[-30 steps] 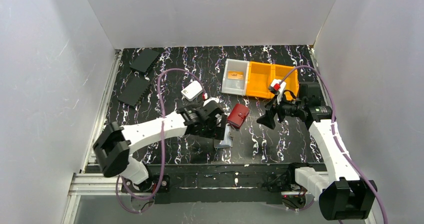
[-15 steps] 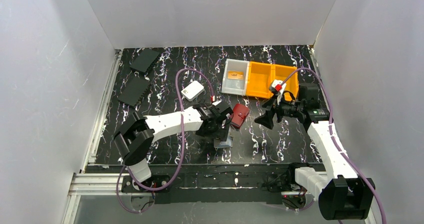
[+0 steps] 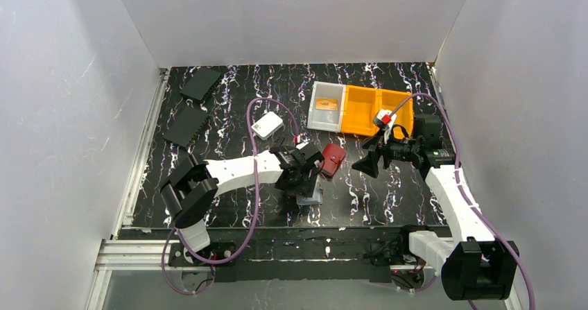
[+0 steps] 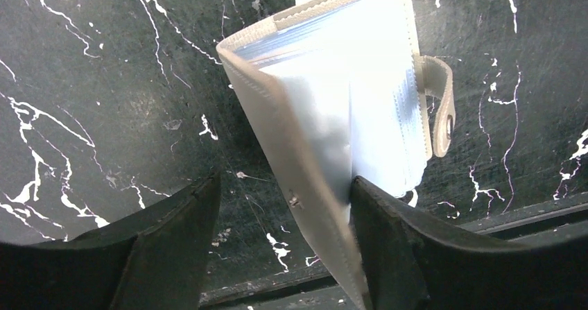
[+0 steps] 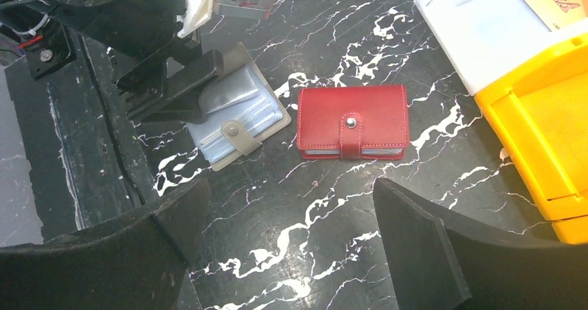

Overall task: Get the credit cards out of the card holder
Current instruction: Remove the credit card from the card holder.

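Observation:
The raised cover (image 4: 283,128) is half open in the fingers of the robot's left gripper, so the left gripper should keep the cover back while the right gripper works on the sleeves' free edge (image 4: 412,147).
The grey-taupe card holder (image 3: 311,198) lies open near the table's front edge, its snap tab (image 4: 444,109) loose. One cover stands raised, showing shiny clear sleeves (image 4: 333,102). My left gripper (image 3: 303,179) is down over it, open. The raised cover sits between the jaws (image 4: 284,185): it leans on the right finger (image 4: 402,247), and a gap separates it from the left finger (image 4: 166,240). No card shows in the sleeves. An orange-brown credit card (image 3: 326,105) lies in the pale bin (image 3: 316,120). My right gripper (image 3: 366,165) hovers open and empty, right of the holder (image 5: 236,126).
A closed red wallet (image 3: 332,159) lies just right of the card holder. Behind stand a small white box (image 3: 267,125) and an orange bin (image 3: 378,112) next to the pale one. Two black flat panels (image 3: 200,83) (image 3: 185,125) lie at the back left.
My left arm has folded in closer to its base, with the gripper staying over the card holder and its jaws narrowing around the raised cover. The right arm has hardly moved.

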Robot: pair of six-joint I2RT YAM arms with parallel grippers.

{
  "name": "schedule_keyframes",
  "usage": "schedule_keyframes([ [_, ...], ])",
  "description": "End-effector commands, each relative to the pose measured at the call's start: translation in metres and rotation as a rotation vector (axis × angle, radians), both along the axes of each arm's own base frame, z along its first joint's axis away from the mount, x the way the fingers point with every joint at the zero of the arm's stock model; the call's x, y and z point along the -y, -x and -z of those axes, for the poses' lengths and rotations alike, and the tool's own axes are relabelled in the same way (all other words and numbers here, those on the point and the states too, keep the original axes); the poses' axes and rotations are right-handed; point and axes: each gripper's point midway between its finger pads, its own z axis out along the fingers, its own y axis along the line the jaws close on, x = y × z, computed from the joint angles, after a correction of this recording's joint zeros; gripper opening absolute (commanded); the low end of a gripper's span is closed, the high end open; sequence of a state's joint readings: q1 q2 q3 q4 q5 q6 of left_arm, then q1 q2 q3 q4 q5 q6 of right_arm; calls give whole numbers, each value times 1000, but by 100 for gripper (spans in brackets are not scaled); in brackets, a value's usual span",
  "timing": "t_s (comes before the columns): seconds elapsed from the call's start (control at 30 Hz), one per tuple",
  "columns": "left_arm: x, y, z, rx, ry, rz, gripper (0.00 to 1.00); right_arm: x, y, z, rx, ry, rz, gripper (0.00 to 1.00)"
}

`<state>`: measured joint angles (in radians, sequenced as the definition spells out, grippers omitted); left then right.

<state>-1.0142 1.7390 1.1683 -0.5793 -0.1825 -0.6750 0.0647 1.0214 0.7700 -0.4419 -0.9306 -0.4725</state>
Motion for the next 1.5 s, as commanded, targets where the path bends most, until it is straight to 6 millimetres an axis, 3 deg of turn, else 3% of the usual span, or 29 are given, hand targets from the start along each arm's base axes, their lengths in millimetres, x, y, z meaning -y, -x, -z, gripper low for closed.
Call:
schedule_keyframes([
  [0.0,-8,-6,-10,75,-1,25,59,-2,-2,-5,10,-30,-13,98],
  [0.37,-8,-8,-33,186,145,53,1,-10,1,1,-80,-79,-38,97],
  [0.6,6,-2,-50,260,369,129,0,-32,11,11,-142,-64,-100,97],
  [0.77,26,9,-74,284,597,228,0,-49,20,24,-162,-18,-152,97],
  [0.9,33,14,-85,277,678,259,0,-61,29,31,-180,-28,-198,94],
  [1.13,40,9,-92,208,835,80,0,-73,41,36,-289,-127,-193,87],
  [1.23,44,7,-93,156,912,-46,0,-78,37,39,-387,-168,-133,85],
  [1.47,39,7,-98,182,973,-87,0,-82,33,57,-519,-217,-61,83],
])
